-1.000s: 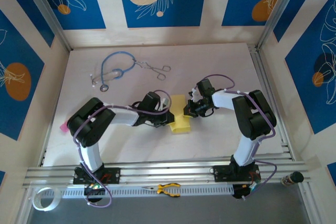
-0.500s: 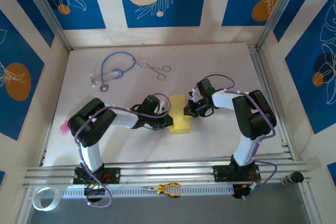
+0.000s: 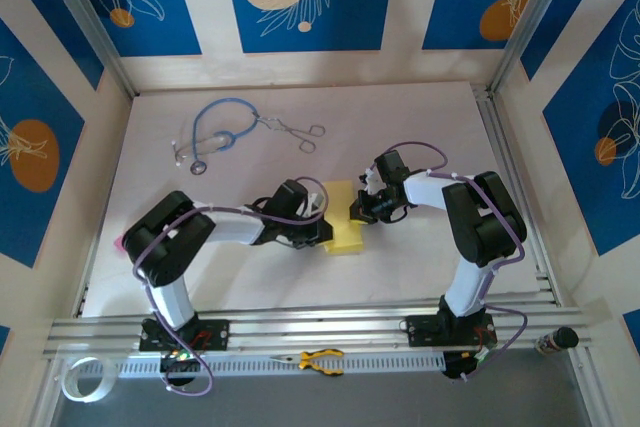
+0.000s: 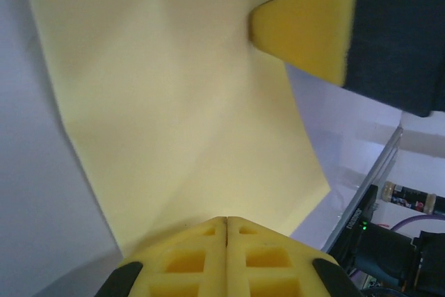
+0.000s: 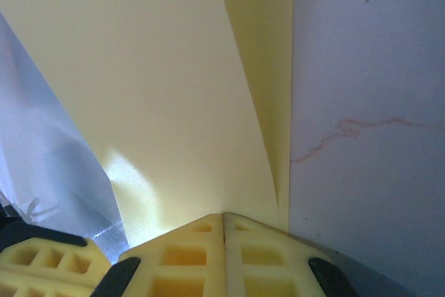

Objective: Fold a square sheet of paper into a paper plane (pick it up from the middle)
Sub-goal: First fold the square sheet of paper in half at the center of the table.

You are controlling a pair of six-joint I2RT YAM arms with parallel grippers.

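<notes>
Next, my left gripper presses along the sheet's fold (image 3: 329, 203) to the fold's far end (image 3: 332, 185) while my right gripper holds the layers, because the fold bulges up past my left gripper.
The square sheet of paper (image 3: 346, 229) is pale yellow and sits bowed mid-table between my two grippers. My left gripper (image 3: 324, 231) meets its left edge. In the left wrist view the sheet (image 4: 174, 102) runs right into the shut left gripper (image 4: 227, 219), so the jaws appear pinched on the edge. My right gripper (image 3: 356, 209) is at the sheet's right side. In the right wrist view the paper (image 5: 153, 88) curls up with one layer over another and meets the shut right gripper (image 5: 224, 215). No paper plane shape shows.
A blue stethoscope (image 3: 215, 132) and metal forceps (image 3: 297, 132) lie at the back left. A small pink object (image 3: 120, 243) sits by the left arm. Yellow-handled pliers (image 3: 320, 359) and a tape roll (image 3: 80, 379) rest below the front rail.
The left arm's elbow has sunk slightly toward the near left. The paper and both grippers have hardly shifted.
</notes>
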